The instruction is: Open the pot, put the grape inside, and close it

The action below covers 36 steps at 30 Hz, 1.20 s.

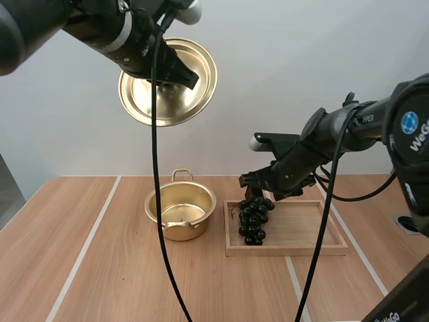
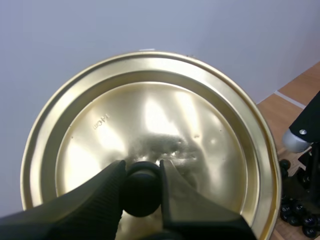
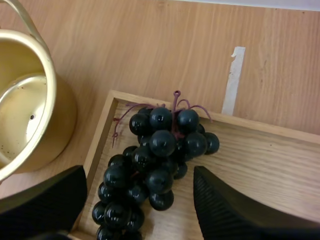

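Note:
A purple stem (image 3: 175, 111) goes into the dark grapes, so I expect the whole bunch (image 1: 253, 220) to rise together with its tail hanging down when the robot lifts it.
High above the table my left gripper (image 1: 184, 76) holds the gold lid (image 1: 167, 84) by its black knob (image 2: 141, 191), its fingers (image 2: 107, 192) shut on the knob; the lid tilts on edge. The open gold pot (image 1: 181, 212) stands on the table, nothing inside it. A bunch of dark grapes (image 1: 253, 220) lies at the left end of the wooden tray (image 1: 315, 231). My right gripper (image 1: 258, 190) hovers just over the grapes (image 3: 157, 165), its fingers (image 3: 225, 207) wide apart on either side of the bunch, not touching it.
The pot (image 3: 27, 107) stands right beside the tray's left rim (image 3: 97, 140). White tape lines (image 1: 87, 245) run across the wooden table. The right half of the tray is bare.

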Each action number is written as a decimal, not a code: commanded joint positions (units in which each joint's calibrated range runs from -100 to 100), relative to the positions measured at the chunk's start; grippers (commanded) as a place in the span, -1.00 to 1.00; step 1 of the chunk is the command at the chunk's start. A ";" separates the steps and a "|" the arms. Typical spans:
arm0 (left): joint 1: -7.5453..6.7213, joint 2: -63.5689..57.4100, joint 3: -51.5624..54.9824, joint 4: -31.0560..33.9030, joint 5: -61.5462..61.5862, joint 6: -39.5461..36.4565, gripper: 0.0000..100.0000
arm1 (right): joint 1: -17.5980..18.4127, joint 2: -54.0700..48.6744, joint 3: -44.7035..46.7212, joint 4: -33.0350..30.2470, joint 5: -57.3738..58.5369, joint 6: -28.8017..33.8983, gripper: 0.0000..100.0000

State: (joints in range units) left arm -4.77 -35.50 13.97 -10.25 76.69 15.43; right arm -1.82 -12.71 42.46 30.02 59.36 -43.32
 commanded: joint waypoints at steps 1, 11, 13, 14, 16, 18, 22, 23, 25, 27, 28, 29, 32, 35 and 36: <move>-0.19 -2.60 -0.56 -2.01 -1.78 -0.83 -1.00 | 0.09 2.41 -2.43 1.76 1.70 -1.02 1.00; -0.19 -6.02 -0.56 -3.31 0.67 -1.43 -1.00 | 0.09 11.38 -7.52 2.76 6.77 0.17 1.00; -0.19 -6.28 -0.56 -3.31 0.84 -1.43 -1.00 | 0.09 12.39 -7.52 2.76 6.77 0.17 1.00; -0.19 -6.42 -0.56 -3.31 0.84 -1.52 -1.00 | 0.09 12.86 -7.52 2.76 6.77 0.17 1.00; -0.19 -6.47 -0.56 -3.42 0.84 -1.51 -1.00 | 0.09 14.04 -7.52 2.64 6.77 0.27 1.00; -0.19 -6.47 -0.56 -3.42 0.84 -1.51 -1.00 | 0.09 15.00 -7.52 2.64 6.60 0.27 1.00; -0.19 -6.47 -0.56 -3.39 1.43 -1.51 -1.00 | 0.35 16.59 -7.80 2.64 4.98 0.27 1.00; -0.19 -6.47 -0.56 -3.49 1.42 -1.51 -1.00 | 0.50 16.91 -8.20 2.64 4.75 0.27 1.00; -0.19 -6.47 -0.56 -3.69 1.58 -1.51 -1.00 | 0.86 17.53 -9.05 2.64 4.47 0.27 1.00; -0.19 -6.47 -0.56 -3.97 1.59 -1.51 -1.00 | 1.36 17.82 -9.99 2.64 3.92 0.27 1.00; -0.19 -6.47 -0.56 -3.97 1.75 -1.51 -1.00 | 1.65 17.97 -10.41 2.64 3.94 0.37 1.00; -0.19 -6.47 -0.56 -3.97 1.75 -1.51 -1.00 | 1.99 18.08 -10.69 2.64 3.54 0.77 0.84; -0.19 -6.47 -0.56 -4.09 1.93 -1.51 -1.00 | 2.52 18.51 -11.29 2.64 3.32 1.68 0.11; -0.19 -6.47 -0.56 -4.23 1.97 -1.51 -1.00 | 2.52 18.51 -11.39 2.66 2.48 1.58 -0.83; -0.19 -6.47 -0.56 -4.23 1.97 -1.51 -1.00 | 2.52 18.51 -11.39 2.66 1.95 1.58 -1.00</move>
State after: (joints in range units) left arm -4.77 -41.54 13.97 -13.49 79.27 14.52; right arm 0.45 5.83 31.61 31.92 64.22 -41.84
